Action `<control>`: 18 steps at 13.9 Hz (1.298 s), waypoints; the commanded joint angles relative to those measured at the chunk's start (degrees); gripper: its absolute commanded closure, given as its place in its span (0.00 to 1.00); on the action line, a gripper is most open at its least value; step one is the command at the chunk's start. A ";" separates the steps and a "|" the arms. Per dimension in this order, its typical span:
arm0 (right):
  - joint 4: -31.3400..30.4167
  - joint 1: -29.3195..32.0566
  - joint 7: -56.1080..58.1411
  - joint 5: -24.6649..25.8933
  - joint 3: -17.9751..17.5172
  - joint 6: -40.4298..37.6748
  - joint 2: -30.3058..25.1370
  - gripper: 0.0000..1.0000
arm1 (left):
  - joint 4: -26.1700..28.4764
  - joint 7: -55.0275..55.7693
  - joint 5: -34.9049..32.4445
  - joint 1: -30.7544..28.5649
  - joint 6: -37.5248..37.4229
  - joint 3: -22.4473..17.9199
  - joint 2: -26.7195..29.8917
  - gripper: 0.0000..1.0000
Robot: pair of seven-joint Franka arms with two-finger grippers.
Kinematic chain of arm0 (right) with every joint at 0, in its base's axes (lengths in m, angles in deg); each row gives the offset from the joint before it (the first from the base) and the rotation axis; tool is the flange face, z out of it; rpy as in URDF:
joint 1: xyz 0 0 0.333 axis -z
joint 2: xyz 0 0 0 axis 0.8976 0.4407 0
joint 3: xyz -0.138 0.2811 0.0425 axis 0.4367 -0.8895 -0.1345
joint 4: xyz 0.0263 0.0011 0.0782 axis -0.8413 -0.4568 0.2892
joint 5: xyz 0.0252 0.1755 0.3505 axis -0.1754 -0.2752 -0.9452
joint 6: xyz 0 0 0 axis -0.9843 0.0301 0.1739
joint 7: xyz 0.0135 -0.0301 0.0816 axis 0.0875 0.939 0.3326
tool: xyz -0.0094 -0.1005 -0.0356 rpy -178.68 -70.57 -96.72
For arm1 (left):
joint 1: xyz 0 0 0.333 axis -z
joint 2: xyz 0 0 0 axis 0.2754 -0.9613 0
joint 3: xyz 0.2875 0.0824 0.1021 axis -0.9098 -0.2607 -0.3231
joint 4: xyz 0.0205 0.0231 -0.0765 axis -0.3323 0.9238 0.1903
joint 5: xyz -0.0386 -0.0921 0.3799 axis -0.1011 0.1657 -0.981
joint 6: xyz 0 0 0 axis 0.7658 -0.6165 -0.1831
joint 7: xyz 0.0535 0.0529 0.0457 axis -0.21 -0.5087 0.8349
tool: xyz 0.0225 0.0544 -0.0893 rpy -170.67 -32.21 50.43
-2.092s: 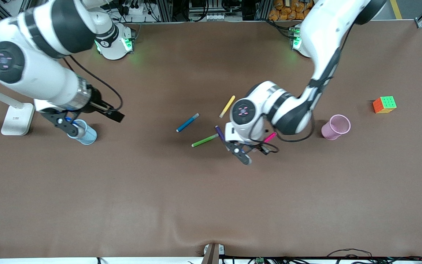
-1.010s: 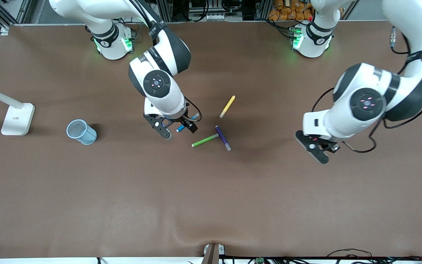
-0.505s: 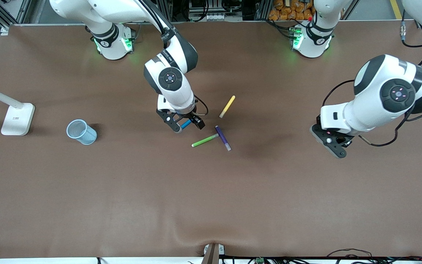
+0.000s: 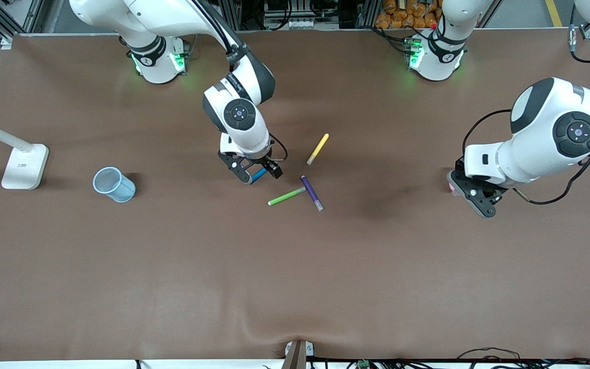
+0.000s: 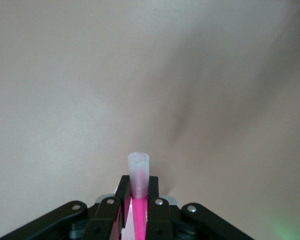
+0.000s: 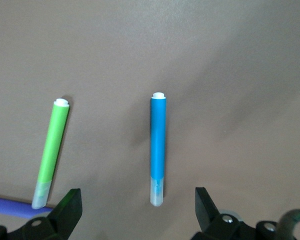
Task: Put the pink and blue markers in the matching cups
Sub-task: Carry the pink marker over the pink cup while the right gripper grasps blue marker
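I expect the slim blue marker (image 4: pixel 259 175) to lean against the cup's rim when I lower it in, because the light blue cup's opening (image 4: pixel 108 179) is much wider than the marker.
My left gripper (image 4: pixel 473 199) is shut on the pink marker (image 5: pixel 139 222), whose pale cap (image 5: pixel 138 172) sticks out past the fingers. It hangs over the pink cup (image 4: pixel 450 186), of which only a small edge shows under the hand. My right gripper (image 4: pixel 255 173) is open low over the blue marker (image 4: pixel 259 175) lying on the table. In the right wrist view the blue marker (image 6: pixel 158 145) lies between the spread fingers (image 6: pixel 69 207), cap end nearest them. The light blue cup (image 4: pixel 114 184) stands alone toward the right arm's end.
A green pen (image 4: pixel 286 196) and a purple pen (image 4: pixel 311 192) lie touching beside the blue marker, nearer the front camera. A yellow pen (image 4: pixel 318 148) lies farther from it. A white lamp base (image 4: pixel 23 165) stands at the right arm's end of the table.
My right gripper went from the blue cup to over the blue marker and settled lower. My left gripper took the pink marker off the table and carried it over the pink cup.
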 commanded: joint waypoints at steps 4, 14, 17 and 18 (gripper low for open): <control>-1.56 -3.49 -2.85 0.15 0.49 5.33 3.32 0.00 | 7.36 -8.04 1.16 -18.44 3.03 13.43 -2.16 1.00; 0.46 -4.55 -2.76 -0.21 0.48 5.33 7.72 0.87 | 17.39 -14.29 1.16 -26.11 14.20 14.68 -7.18 1.00; 1.51 -3.68 -2.50 -0.56 0.49 4.28 7.46 1.00 | 18.97 -15.00 1.07 -26.73 14.99 14.68 -7.18 1.00; 1.69 -2.97 -2.41 -0.56 0.49 2.19 6.59 1.00 | 19.85 -15.96 1.07 -27.34 16.21 14.59 -7.18 1.00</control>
